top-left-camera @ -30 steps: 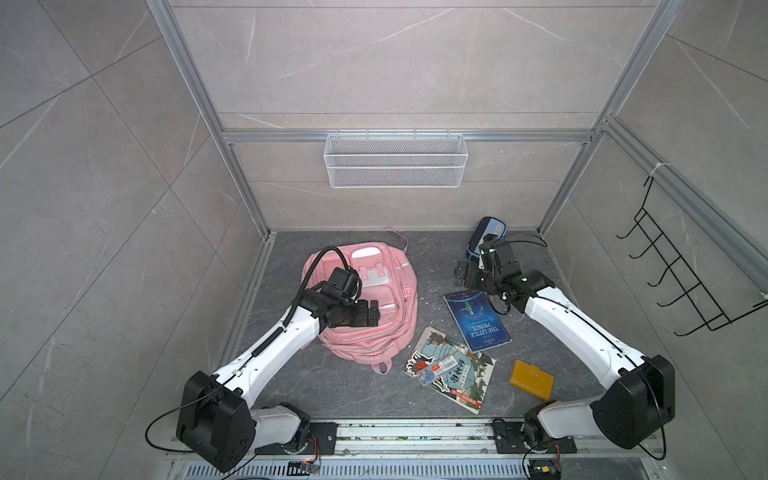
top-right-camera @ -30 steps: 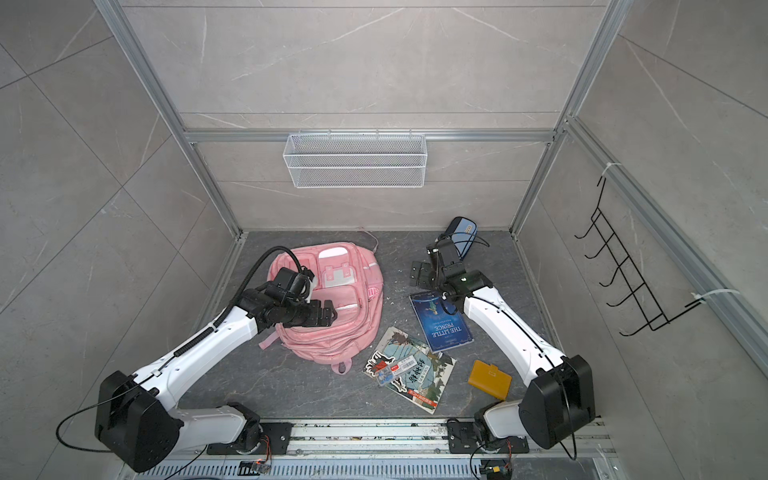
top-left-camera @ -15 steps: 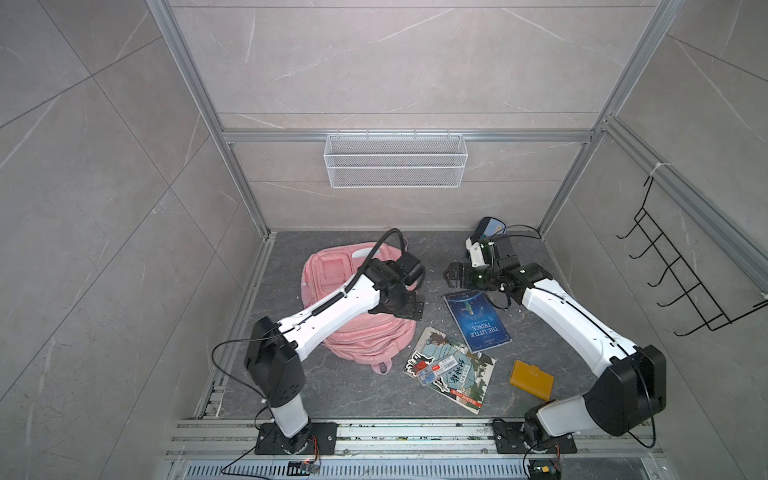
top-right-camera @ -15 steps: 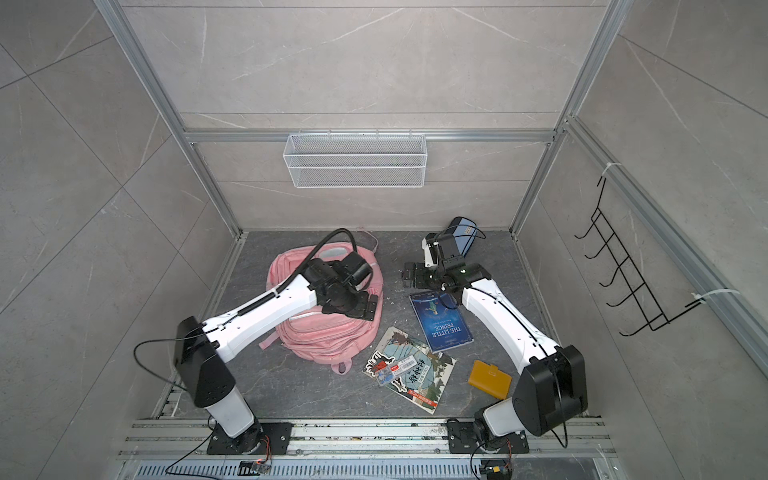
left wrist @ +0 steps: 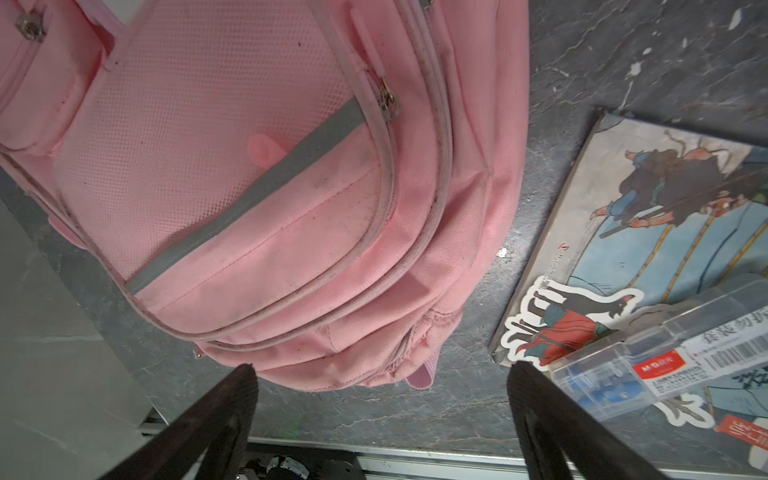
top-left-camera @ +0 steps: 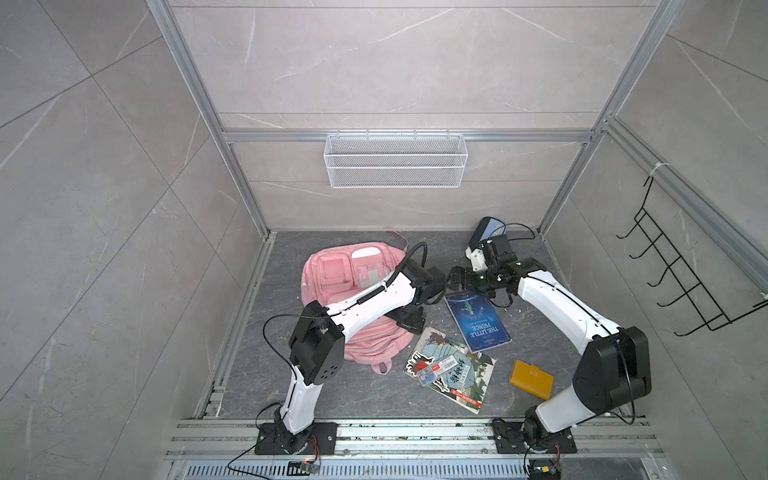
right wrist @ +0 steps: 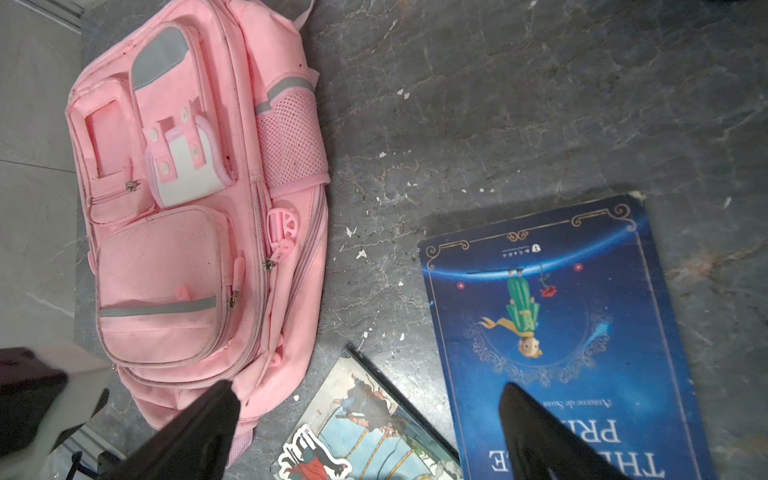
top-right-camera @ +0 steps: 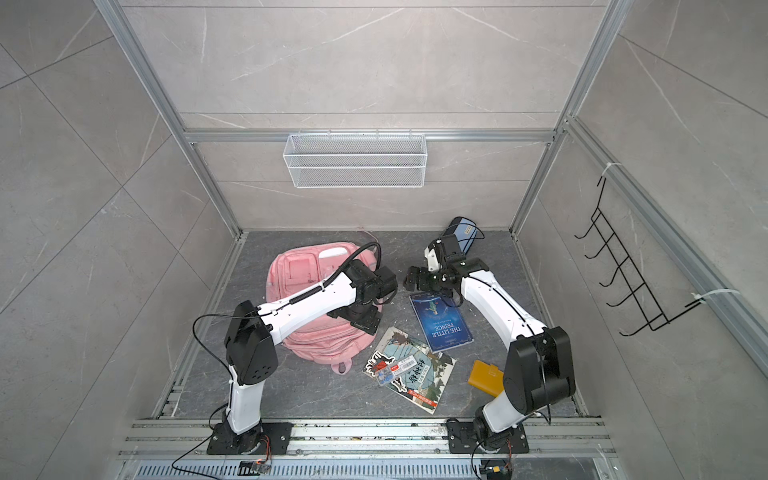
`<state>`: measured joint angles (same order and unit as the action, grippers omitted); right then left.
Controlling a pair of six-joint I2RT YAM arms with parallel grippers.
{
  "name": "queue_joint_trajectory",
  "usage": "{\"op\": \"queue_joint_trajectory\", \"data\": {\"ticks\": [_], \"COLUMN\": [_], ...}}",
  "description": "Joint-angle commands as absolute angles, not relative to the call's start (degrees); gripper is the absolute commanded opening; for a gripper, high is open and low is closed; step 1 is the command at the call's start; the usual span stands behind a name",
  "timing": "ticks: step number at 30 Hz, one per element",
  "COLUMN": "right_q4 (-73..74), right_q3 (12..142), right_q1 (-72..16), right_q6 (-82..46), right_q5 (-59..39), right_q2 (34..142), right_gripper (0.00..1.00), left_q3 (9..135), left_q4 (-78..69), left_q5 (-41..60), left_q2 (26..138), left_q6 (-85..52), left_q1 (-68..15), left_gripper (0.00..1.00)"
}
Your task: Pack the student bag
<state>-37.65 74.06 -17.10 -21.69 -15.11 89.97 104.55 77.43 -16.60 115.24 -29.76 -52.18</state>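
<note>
The creased pink side (left wrist: 485,192) curls under past the piped edge, so I expect the student bag (top-left-camera: 329,270) to tip and show another hidden zip when I pull.
The student bag (top-left-camera: 332,282) (top-right-camera: 299,270) is a pink backpack lying front up on the dark floor, its zips shut where they show. My left arm reaches across it, and my left gripper (top-left-camera: 410,322) (top-right-camera: 362,322) hangs open over the bag's right edge. In the left wrist view the left gripper (left wrist: 380,370) holds nothing, with the bag's lower end (left wrist: 270,208) just beyond its fingertips. My right gripper (top-left-camera: 455,277) (right wrist: 368,386) is open and empty above the floor between the bag (right wrist: 187,249) and a blue book (right wrist: 561,332).
The blue book (top-left-camera: 478,320) lies right of the bag. An illustrated book (top-left-camera: 457,374) carries a clear pen box (top-left-camera: 436,369). A yellow wallet (top-left-camera: 532,380) lies front right. A blue pencil case (top-left-camera: 484,232) leans at the back. A wire basket (top-left-camera: 395,160) and a hook rack (top-left-camera: 681,282) hang on the walls.
My left arm has swung from the bag's left side across to its right edge. My right gripper has moved left from the pencil case toward the middle. Both stay open.
</note>
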Motion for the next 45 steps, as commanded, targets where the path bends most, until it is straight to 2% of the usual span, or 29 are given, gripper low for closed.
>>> {"op": "queue_joint_trajectory", "data": {"ticks": [1,5,12,18,26,32,36,38,39,45], "right_q4": [-41.8,-45.7,-46.6,-46.4,-40.3,-36.2,-34.1,-32.8,-32.5,-29.9], "right_q3": [73.6,76.2,79.9,84.9,82.9,76.2,72.7,70.6,70.0,66.6], "right_q1": [-19.1,-21.5,-22.9,-23.0,-22.9,-22.9,-22.8,-22.9,-22.9,-22.9], "right_q6": [-26.0,-30.2,-33.4,-27.4,-26.9,-27.3,-27.5,-27.6,-27.7,-28.5], "right_q5": [-10.9,-6.3,-3.6,-8.6,-15.4,-17.5,-20.0,-20.6,-20.9,-24.9], "right_q2": [87.2,86.7,87.1,94.9,98.9,95.6,93.8,92.4,92.0,91.0], "right_gripper": [0.99,0.99,0.99,1.00,0.99,1.00,0.99,0.99,0.99,0.99], "left_q3": [101.5,96.3,94.4,97.6,98.4,98.4,97.9,98.0,97.9,98.2], "left_q4": [74.1,66.2,59.7,62.2,62.9,63.4,63.5,64.1,64.1,64.3], "left_q5": [-16.6,-13.5,-13.4,-18.1,-20.3,-18.8,-16.4,-15.5,-15.0,-12.4], "left_q2": [114.6,111.8,112.2,116.6,119.8,119.3,116.1,114.6,113.8,108.0], "left_q6": [-23.7,-18.2,-11.1,-11.1,-11.9,-14.3,-17.2,-18.6,-19.1,-19.5], "left_q1": [-48.3,-43.4,-42.0,-42.0,-42.1,-41.8,-40.2,-38.9,-38.2,-34.9], "left_gripper": [0.94,0.92,0.90,0.88,0.73,0.50,0.24,0.04,0.00,0.00]}}
